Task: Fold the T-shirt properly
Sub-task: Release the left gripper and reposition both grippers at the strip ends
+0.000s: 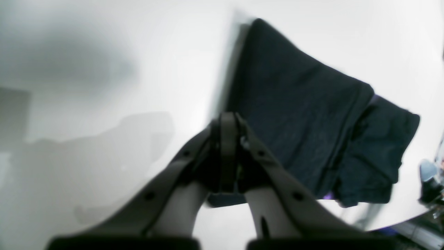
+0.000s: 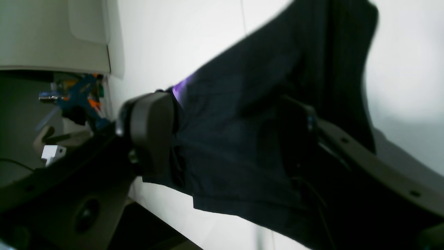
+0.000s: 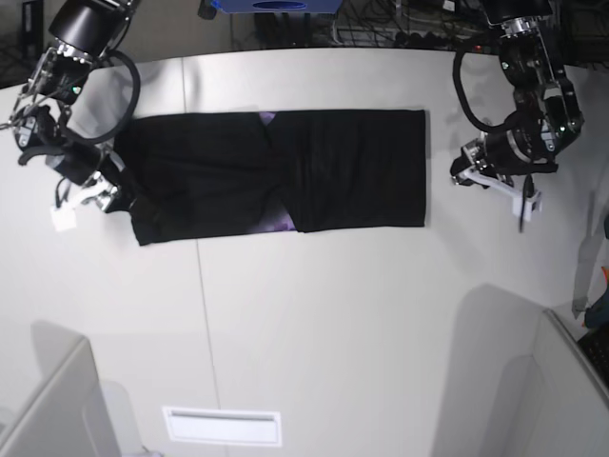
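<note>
The T-shirt's end (image 3: 164,211) under my right gripper lies unfolded, so my left gripper should return to the opposite edge (image 3: 424,179) and brace it while my right gripper folds.
The black T-shirt (image 3: 285,171) lies flat on the white table (image 3: 314,314) as a long folded strip, with a bit of purple print (image 3: 282,225) showing at a fold. My right gripper (image 3: 109,190) is at the strip's left end. In the right wrist view, the right gripper (image 2: 229,132) stands open, with the T-shirt's (image 2: 242,114) cloth between its wide-apart fingers (image 2: 152,128). My left gripper (image 3: 521,221) hangs clear of the strip's right edge. In the left wrist view, the left gripper (image 1: 227,121) is shut on nothing, and the T-shirt (image 1: 295,104) lies beyond it.
Grey partition panels stand at the lower left (image 3: 52,409) and lower right (image 3: 561,381) corners. A white label (image 3: 222,426) is set in the table near its front edge. A blue box (image 3: 281,5) sits behind the far edge.
</note>
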